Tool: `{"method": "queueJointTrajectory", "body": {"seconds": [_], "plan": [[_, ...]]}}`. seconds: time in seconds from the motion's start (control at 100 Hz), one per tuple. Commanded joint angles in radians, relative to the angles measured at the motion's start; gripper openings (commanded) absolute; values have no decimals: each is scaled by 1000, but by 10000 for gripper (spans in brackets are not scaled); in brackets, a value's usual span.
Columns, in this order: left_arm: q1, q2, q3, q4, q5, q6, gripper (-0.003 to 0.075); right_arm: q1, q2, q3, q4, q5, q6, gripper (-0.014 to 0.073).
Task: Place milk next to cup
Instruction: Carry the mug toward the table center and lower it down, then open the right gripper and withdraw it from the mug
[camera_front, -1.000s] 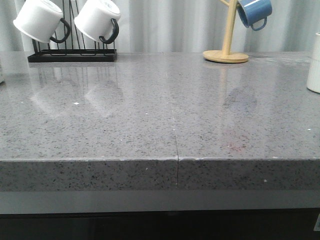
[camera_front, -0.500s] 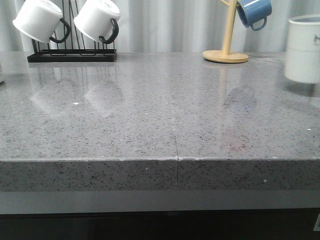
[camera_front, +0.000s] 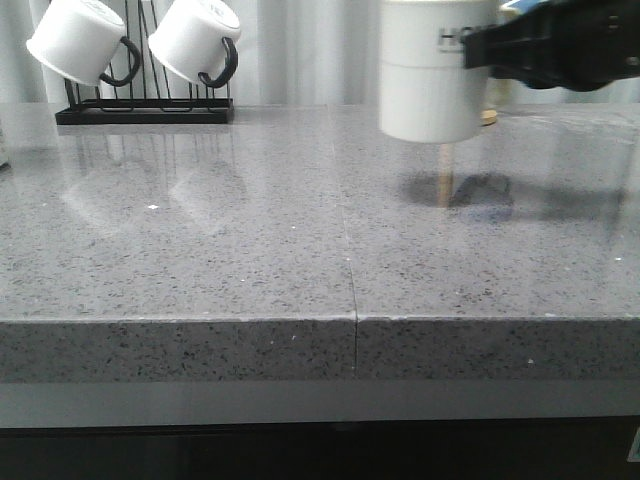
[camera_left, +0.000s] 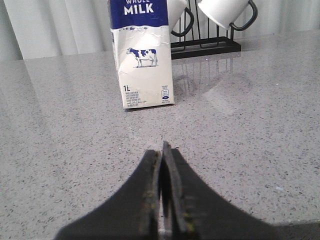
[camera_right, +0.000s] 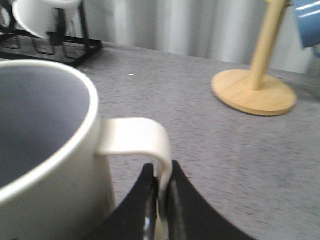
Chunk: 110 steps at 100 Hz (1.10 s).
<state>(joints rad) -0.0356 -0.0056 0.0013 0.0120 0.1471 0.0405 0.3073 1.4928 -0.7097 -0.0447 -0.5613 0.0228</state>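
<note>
My right gripper should keep lowering the cup (camera_front: 432, 85) toward the middle until the cup's base rests flat and then let go, because the cup hangs upright beside open counter (camera_front: 342, 190).
My right gripper (camera_right: 163, 172) is shut on the cream handle of the cup (camera_right: 45, 150), a large white mug with black "HOME" lettering. In the front view the cup (camera_front: 428, 70) hangs in the air above the counter at the right of centre, with the dark right arm (camera_front: 560, 45) beside it. The milk (camera_left: 141, 55), a white carton with a blue top and a cow picture, stands upright on the counter ahead of my left gripper (camera_left: 162, 150), which is shut and empty. Only a thin sliver of the milk shows at the left edge of the front view.
A black rack (camera_front: 145, 105) with white black-handled mugs (camera_front: 80, 40) stands at the back left. A wooden mug tree base (camera_right: 254, 92) with a blue mug stands at the back right, behind the held cup. The grey counter (camera_front: 250, 250) has a front edge near me.
The cup has come in from the right edge, carried leftward and higher by my right gripper, and now covers the wooden mug tree in the front view.
</note>
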Motion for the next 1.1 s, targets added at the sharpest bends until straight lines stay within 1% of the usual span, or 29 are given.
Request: {"method": "queueJointTrajectory", "body": {"seconds": [0.0,0.22,0.42,0.49,0.61,0.68,0.92,1.0,1.09], "plan": [[1,-31,43,1,-78,-6,-21,39,11,-58,23,-80,3,-34],[1,-31,43,1,-78,-6,-21,105,119,-136,29,-79,4,-32],[1,-31,43,1,-78,-6,-21,119,176,-161,29,-77,13,-24],[1,-31,43,1,-78,-6,-21,119,177,-161,29,-70,32,37],[1,-31,43,1,-78,-6,-21,119,177,-160,29,-49,46,239],[1,-31,43,1,-78,-6,-21,119,177,-160,29,-26,46,294],[1,-31,43,1,-78,-6,-21,119,137,-139,29,120,46,297],[1,-31,43,1,-78,-6,-21,118,96,-114,29,130,45,290],[1,-31,43,1,-78,-6,-21,118,36,-70,29,132,45,261]]}}
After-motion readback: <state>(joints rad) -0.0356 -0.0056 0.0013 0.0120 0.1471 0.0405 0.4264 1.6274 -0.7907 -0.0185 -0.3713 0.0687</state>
